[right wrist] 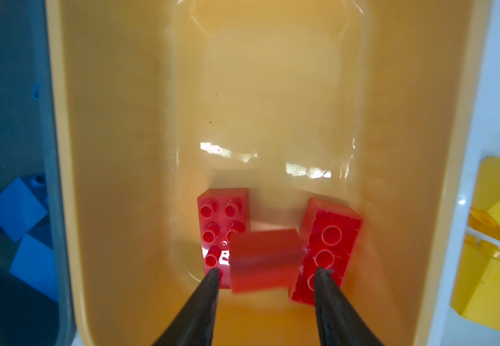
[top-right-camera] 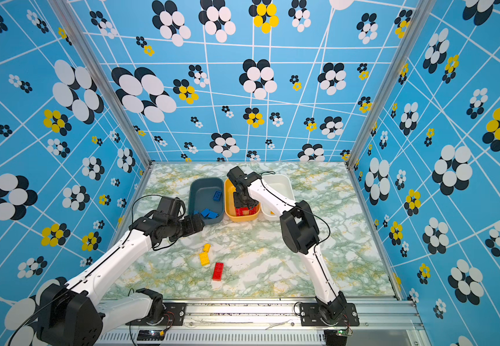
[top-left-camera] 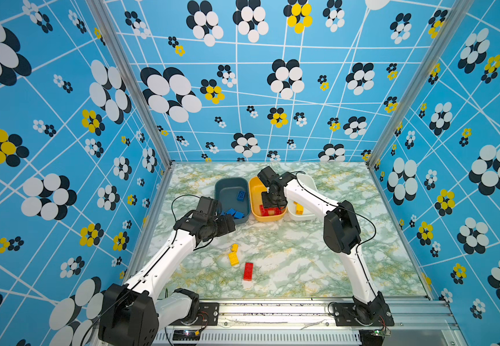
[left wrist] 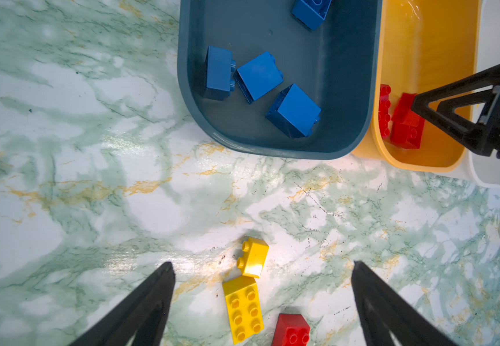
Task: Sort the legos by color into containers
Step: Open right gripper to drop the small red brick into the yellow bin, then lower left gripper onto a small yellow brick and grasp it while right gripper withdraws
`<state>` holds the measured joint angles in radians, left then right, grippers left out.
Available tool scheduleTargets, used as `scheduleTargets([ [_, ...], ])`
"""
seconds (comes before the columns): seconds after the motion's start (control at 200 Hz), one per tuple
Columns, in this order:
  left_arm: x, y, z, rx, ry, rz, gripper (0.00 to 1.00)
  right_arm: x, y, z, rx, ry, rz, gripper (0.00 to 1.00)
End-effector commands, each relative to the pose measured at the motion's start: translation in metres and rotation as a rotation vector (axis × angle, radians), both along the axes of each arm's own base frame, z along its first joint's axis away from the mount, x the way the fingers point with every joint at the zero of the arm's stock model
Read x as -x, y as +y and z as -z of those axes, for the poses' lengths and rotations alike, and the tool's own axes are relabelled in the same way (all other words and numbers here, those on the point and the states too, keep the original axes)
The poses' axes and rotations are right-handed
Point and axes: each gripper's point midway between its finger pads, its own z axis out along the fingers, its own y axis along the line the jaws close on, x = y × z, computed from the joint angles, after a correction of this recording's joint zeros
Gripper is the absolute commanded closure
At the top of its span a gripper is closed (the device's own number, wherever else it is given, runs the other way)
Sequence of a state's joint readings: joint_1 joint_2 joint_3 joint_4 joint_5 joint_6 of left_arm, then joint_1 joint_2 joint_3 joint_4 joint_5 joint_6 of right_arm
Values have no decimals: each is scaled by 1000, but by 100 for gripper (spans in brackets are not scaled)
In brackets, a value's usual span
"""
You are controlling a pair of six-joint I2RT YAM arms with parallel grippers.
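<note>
My right arm extends over the white tub, so I should pull that arm back clear while my left gripper gets the small yellow lego (top-left-camera: 234,248) for that tub.
Three containers stand side by side at the back: a teal tub (top-left-camera: 227,191), an orange tub (top-left-camera: 254,194) and a white tub (top-left-camera: 310,182). My right gripper (right wrist: 266,270) hangs open inside the orange tub. A blurred red lego (right wrist: 263,257) sits loose between its tips, with a gap on each side, over two red legos (right wrist: 221,215) (right wrist: 329,236). Several blue legos (left wrist: 257,76) lie in the teal tub, and yellow legos (right wrist: 494,284) lie in the white tub. My left gripper (left wrist: 262,264) is open above the table, over a small yellow lego (left wrist: 254,257), an oblong yellow lego (left wrist: 244,308) and a red lego (left wrist: 292,329).
The marble-patterned table (top-left-camera: 302,263) is walled by blue flowered panels on three sides. A metal rail (top-left-camera: 272,311) with both arm bases runs along the front edge. The right arm (top-left-camera: 341,227) reaches over the white tub.
</note>
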<state>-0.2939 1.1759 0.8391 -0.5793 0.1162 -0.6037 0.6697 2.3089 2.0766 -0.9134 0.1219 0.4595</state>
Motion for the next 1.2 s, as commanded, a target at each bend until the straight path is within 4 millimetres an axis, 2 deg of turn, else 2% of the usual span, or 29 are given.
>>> scheduleTargets([
  [0.0,8,5,5,-10,24,-11,7,1,-4,-7,4,8,1,44],
  [0.395,11,-3,11,2,40,12,7,14,-11,-37,-40,-17,18,42],
  [0.43,13,-4,13,-2,43,18,7,16,-12,-33,-39,-7,22,42],
  [0.45,14,-4,14,-6,47,20,8,18,-13,-45,-56,-26,23,42],
  [0.5,16,-6,16,-9,52,29,8,23,-14,-50,-68,-28,25,41],
  [0.74,24,-15,26,-73,69,100,12,57,-20,-64,-123,-1,12,41],
  [0.92,29,-25,40,-129,101,149,20,89,-35,-68,-167,27,30,41],
  [0.935,30,-26,43,-133,109,151,20,96,-39,-59,-154,48,33,41],
  [0.989,32,-28,49,-153,134,161,22,106,-44,-57,-160,67,37,41],
  [1.199,36,-36,62,-232,198,228,32,131,-62,-63,-168,79,52,41],
])
